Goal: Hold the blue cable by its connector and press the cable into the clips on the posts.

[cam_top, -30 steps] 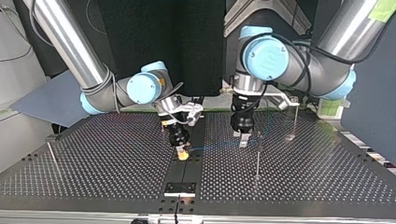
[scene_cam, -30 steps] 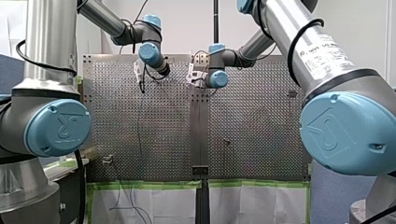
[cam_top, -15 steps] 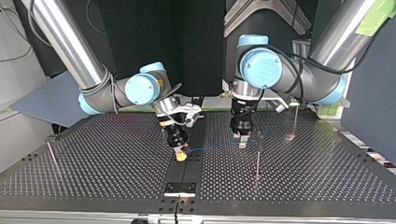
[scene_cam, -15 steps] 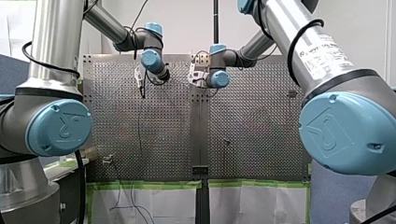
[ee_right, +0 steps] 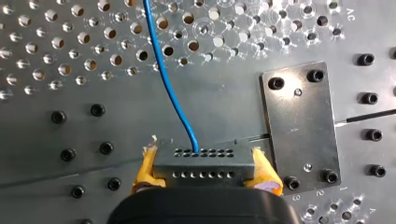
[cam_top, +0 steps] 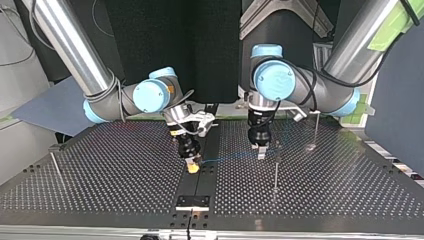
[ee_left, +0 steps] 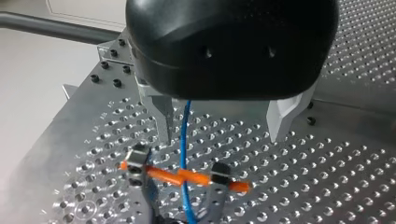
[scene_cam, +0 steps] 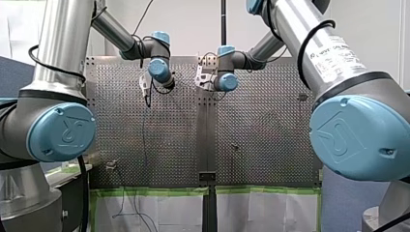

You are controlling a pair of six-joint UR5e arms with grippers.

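Note:
The blue cable bows softly from the black connector, so the cable will draw nearly straight and slant over when I pull it.
My right gripper, with yellow pads, is shut on the black connector low over the table's centre strip. The blue cable leaves the connector and runs across the top view to my left gripper. In the left wrist view my left gripper is open, its metal fingers straddling the cable, which lies nearer one finger. Just ahead of it the cable crosses the orange bar of a post's clip.
A tall thin post stands beside my left gripper, another behind it, and one at the top view's left edge. A black bolted plate lies next to the connector. The table is perforated metal.
My left arm's elbow has swung toward the top view's middle while its gripper stayed over the cable. My right gripper has hardly moved and keeps the connector.

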